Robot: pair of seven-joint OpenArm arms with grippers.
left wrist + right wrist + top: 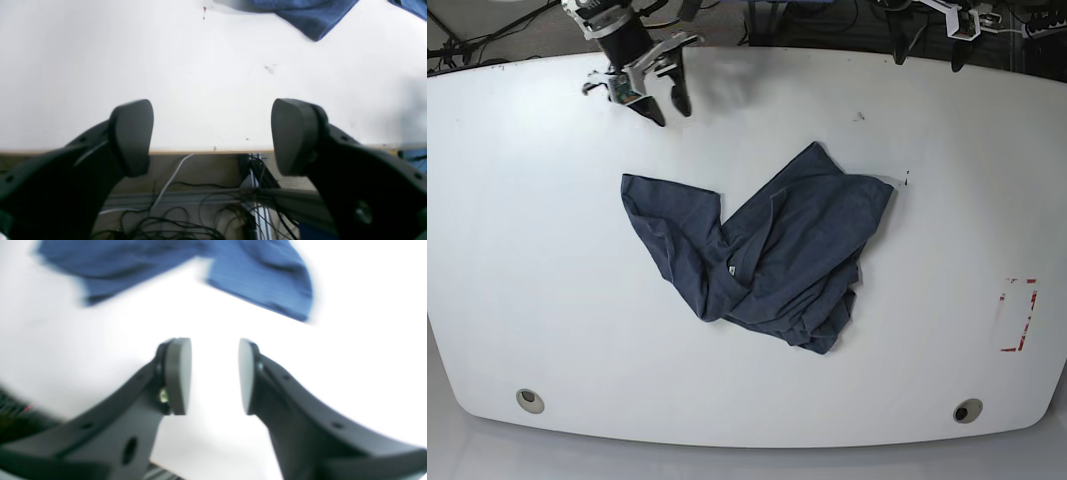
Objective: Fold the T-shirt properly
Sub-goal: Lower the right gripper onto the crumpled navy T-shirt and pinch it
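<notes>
I can see a fold standing up (772, 208) near the T-shirt's white label with the way there open, so I keep my right gripper going toward that fold (762, 230) and close it across it.
The T-shirt (767, 250) is dark slate-blue and lies crumpled in the middle of the white table (527, 250), with a small white neck label (730, 268) showing. My right gripper (669, 108) hovers over the far left of the table, behind the shirt. In the right wrist view the right gripper (213, 376) stands open with nothing between its pads, and the T-shirt (260, 273) is blurred ahead of it. My left gripper (927, 55) is at the table's far right edge. In the left wrist view the left gripper (212, 136) is wide open and empty, a corner of the T-shirt (310, 20) far ahead.
A red tape mark (1019, 315) sits near the table's right side. Two round holes (528, 400) (968, 411) lie near the front edge. Below the table edge (206, 151), under my left gripper, hang tangled cables (200, 213) and a metal frame.
</notes>
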